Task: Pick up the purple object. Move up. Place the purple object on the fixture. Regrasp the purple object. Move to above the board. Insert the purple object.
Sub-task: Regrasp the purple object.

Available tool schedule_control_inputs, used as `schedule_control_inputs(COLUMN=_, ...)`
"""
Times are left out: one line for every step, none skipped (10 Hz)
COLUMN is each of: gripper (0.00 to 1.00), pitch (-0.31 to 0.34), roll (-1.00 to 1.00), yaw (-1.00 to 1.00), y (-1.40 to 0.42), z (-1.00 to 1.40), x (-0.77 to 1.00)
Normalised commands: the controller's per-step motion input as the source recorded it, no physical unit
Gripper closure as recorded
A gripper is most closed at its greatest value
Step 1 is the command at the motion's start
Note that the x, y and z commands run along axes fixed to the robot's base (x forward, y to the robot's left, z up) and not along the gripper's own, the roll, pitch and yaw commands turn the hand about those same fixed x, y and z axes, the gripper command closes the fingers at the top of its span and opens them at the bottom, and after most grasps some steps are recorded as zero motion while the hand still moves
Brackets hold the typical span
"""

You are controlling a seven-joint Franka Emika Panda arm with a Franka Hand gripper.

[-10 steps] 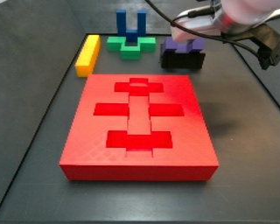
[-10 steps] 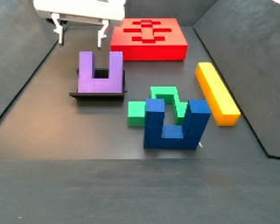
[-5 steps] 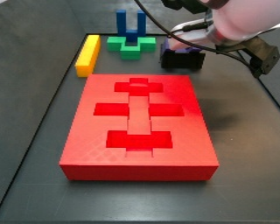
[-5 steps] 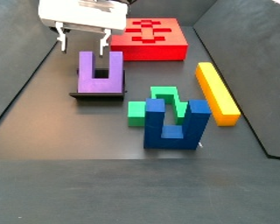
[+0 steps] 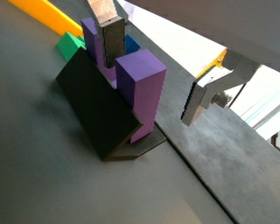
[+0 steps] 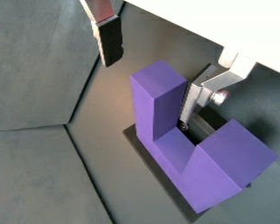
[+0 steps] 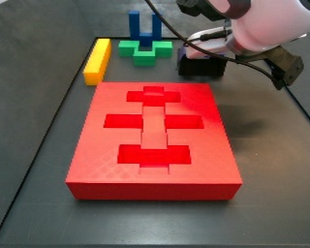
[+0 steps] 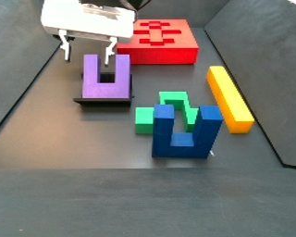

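I expect both prongs of the purple object [image 5: 139, 92] to come up together and leave the fixture behind when I lift one, because the dark fixture [image 5: 97, 103] is open above the purple object.
The purple object [image 8: 104, 80] stands prongs-up on the dark fixture [image 8: 104, 101], left of the red board [image 8: 159, 42]. My gripper [image 8: 90, 48] is open and lowered over it. One finger [image 6: 108, 39] is outside a prong [image 6: 160, 96] and the other finger [image 6: 202, 94] sits in the gap between the two prongs. In a wrist view the same prong [image 5: 140, 83] stands between the pads with space on both sides. In a side view my arm hides most of the purple object; the fixture [image 7: 201, 67] shows behind the board [image 7: 151, 136].
A yellow bar [image 8: 229, 95], a green block [image 8: 157, 113] and a blue two-pronged piece [image 8: 185, 130] lie to the right of the fixture. In a side view the yellow bar [image 7: 97, 60] sits beyond the board's far left corner. Dark walls bound the floor.
The gripper has come down and forward from behind the purple object until its open fingers straddle one prong. The purple object and the fixture have not moved.
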Motion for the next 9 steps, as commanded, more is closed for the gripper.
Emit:
schedule_control_inputs(gripper=0.00, pitch=0.051, roll=-0.26, yaw=0.02, y=0.05, z=-0.05, x=0.10)
schedule_control_inputs(gripper=0.00, pitch=0.000, roll=-0.06, yaw=0.00, y=0.00, z=-0.06, x=0.00)
schedule_control_inputs(gripper=0.00, pitch=0.060, roll=-0.75, yaw=0.05, y=0.16, z=-0.10, x=0.00)
schedule_control_inputs(gripper=0.00, pitch=0.060, roll=-0.28, yaw=0.09, y=0.06, z=0.00, x=0.00)
schedule_control_inputs(gripper=0.00, pitch=0.000, roll=0.03, yaw=0.00, y=0.00, z=0.00, x=0.00)
schedule_control_inputs(gripper=0.00, pitch=0.000, roll=0.13, yaw=0.00, y=0.00, z=0.00, x=0.00)
schedule_control_inputs(gripper=0.00, pitch=0.000, roll=0.28, yaw=0.00, y=0.00, z=0.00, x=0.00)
schedule_control_inputs(gripper=0.00, pitch=0.000, roll=0.26, yaw=0.00, y=0.00, z=0.00, x=0.00)
schedule_control_inputs(gripper=0.00, pitch=0.000, roll=0.25, yaw=0.00, y=0.00, z=0.00, x=0.00)
